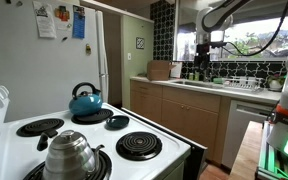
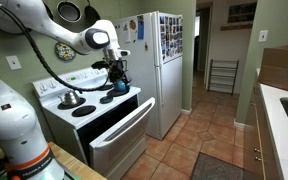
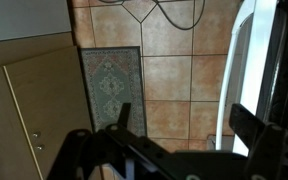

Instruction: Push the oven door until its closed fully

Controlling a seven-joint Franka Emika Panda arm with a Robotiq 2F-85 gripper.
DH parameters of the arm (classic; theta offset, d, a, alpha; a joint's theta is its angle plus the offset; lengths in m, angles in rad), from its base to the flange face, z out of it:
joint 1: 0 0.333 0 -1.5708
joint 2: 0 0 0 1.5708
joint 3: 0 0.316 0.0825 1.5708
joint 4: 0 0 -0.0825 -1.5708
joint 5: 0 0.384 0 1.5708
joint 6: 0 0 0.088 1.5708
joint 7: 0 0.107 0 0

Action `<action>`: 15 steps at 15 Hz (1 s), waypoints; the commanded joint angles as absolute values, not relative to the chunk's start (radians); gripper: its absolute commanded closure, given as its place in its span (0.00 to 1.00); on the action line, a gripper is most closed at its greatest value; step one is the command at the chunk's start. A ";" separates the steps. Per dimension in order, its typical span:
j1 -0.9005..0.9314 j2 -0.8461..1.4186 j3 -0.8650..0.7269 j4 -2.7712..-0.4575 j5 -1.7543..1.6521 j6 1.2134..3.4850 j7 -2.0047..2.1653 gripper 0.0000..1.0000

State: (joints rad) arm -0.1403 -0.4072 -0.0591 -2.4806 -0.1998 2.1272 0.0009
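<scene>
The robot's open fingers are still high above the oven door's [image 3: 227,80] level, with only bare floor in view between them, so the gripper should keep going down toward the door [image 2: 125,122] and close empty, ready to push it.
The white range [image 2: 84,108] stands beside the fridge. Its oven door [image 2: 119,128] is ajar, with its top tilted outward and its long handle facing the room. In the wrist view the oven door [image 3: 259,50] shows as a white edge with a curved white handle at the right, above the tiled floor. My gripper [image 2: 117,72] hangs over the floor in front of the range, above the door's top edge and apart from it. Its fingers are open and hold nothing in the wrist view [image 3: 184,125]. It also shows small against the window in an exterior view [image 1: 202,48].
A teal kettle [image 1: 84,100] and a silver kettle [image 1: 69,155] sit on the coil burners. A white fridge [image 2: 162,60] stands right beside the range. A patterned rug [image 3: 109,80] lies on the tiles in front. Tan cabinets [image 1: 179,110] line the opposite counter.
</scene>
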 commanded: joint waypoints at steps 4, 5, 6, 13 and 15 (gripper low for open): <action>-0.069 -0.101 -0.113 -2.451 0.013 2.339 -0.179 0.00; -0.064 -0.055 -0.110 -2.440 0.052 2.370 -0.205 0.00; -0.061 -0.014 -0.107 -2.426 0.091 2.383 -0.237 0.00; -0.118 0.207 -0.055 -2.304 0.378 2.420 -0.545 0.00; -0.115 0.172 -0.050 -2.334 0.333 2.429 -0.500 0.00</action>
